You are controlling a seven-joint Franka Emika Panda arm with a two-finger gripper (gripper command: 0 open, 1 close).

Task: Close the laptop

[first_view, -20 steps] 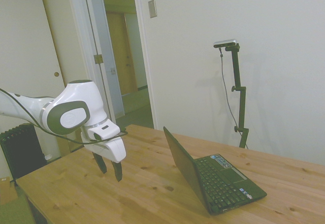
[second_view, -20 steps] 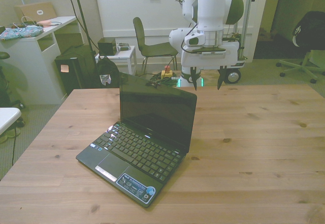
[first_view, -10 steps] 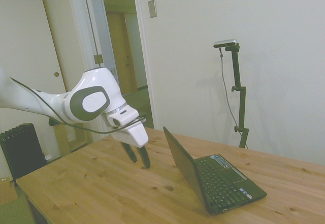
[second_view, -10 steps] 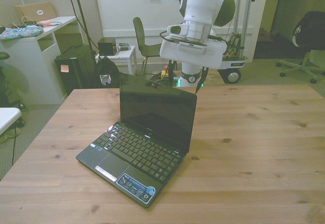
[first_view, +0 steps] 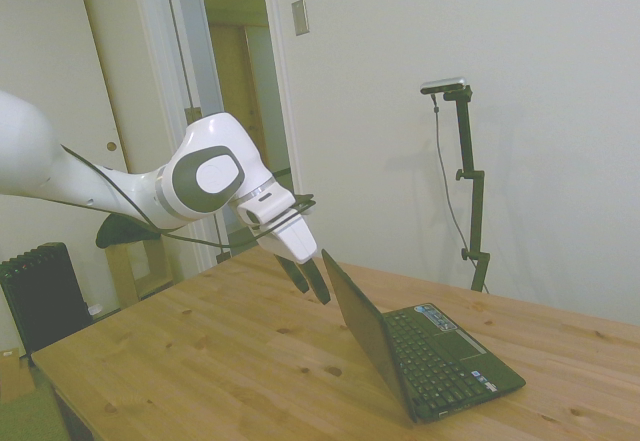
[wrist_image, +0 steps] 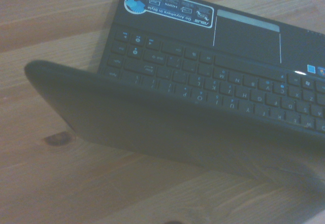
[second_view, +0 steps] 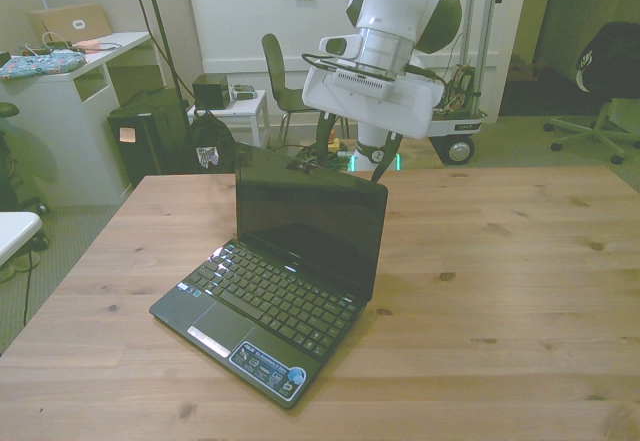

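I expect the lid to swing all the way shut over a still base when I push it, because the lid is joined to the flat keyboard along its bottom edge.
The small black laptop stands open on the wooden table, its lid upright and its keyboard flat. My gripper hangs open and empty just behind the lid's top edge, tilted toward it and a little above the table; I cannot tell whether it touches the lid. In the front view the gripper shows above the lid, its fingertips partly hidden behind it. In the wrist view the lid's dark back fills the middle, with the keyboard and a pale sticker strip beyond.
Bare wood stretches between the arm's side and the laptop. Behind the table stand a dark chair, a white desk and a black bin. An office chair is on the front view's right.
The arm has swung across the table toward the laptop and risen, bringing the gripper from well behind the lid to just behind its top edge. The laptop has not moved.
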